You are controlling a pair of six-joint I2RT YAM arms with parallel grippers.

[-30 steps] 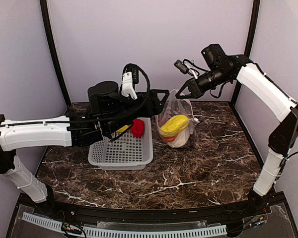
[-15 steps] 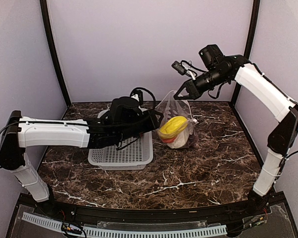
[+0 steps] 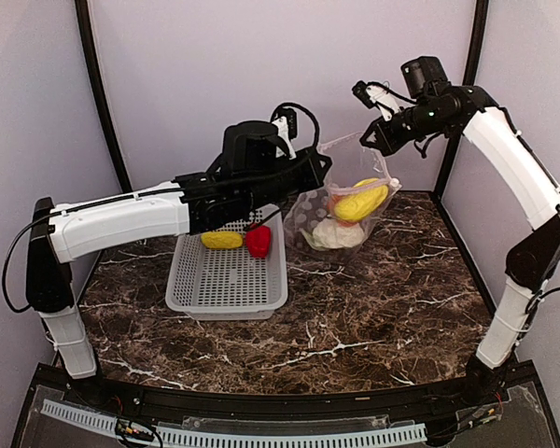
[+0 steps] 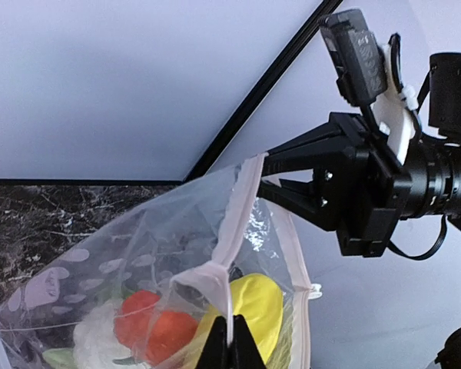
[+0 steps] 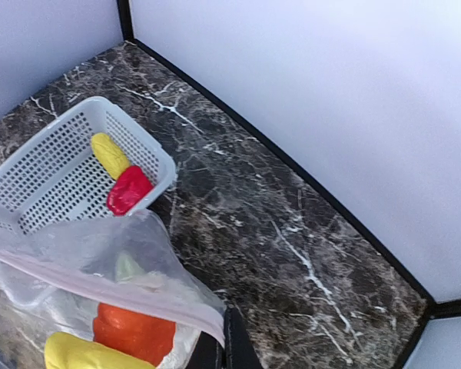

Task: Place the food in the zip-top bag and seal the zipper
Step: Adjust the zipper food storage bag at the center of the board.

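Observation:
I should let the bag hang from my right gripper alone so the food settles, because the yellow piece [image 3: 360, 200] is by the bag's opening. After that, my left gripper should take the red piece [image 3: 258, 241].
The clear dotted zip-top bag [image 3: 345, 201] hangs stretched between both grippers above the back of the table. My left gripper [image 3: 324, 169] is shut on its pinkish-white zipper [image 4: 229, 231] at the left end. My right gripper [image 3: 368, 141] is shut on the zipper [image 5: 100, 288] at the right end. Inside the bag lie a yellow piece [image 3: 359, 199], an orange-red piece [image 4: 154, 327] and a whitish piece [image 3: 331, 233]. More food, a yellow piece [image 3: 221, 240] and a red piece [image 3: 258, 241], lies in the white mesh basket [image 3: 226, 280].
The basket stands left of the bag on the dark marble table [image 3: 355, 317]. Black frame posts [image 3: 98, 93] and pale walls close in the back and sides. The right gripper's black body [image 4: 353, 184] fills the upper right of the left wrist view.
The left arm dipped at the bag, and its jaws closed on the zipper strip and rose with it. The right gripper rose, lifting and stretching the bag's mouth.

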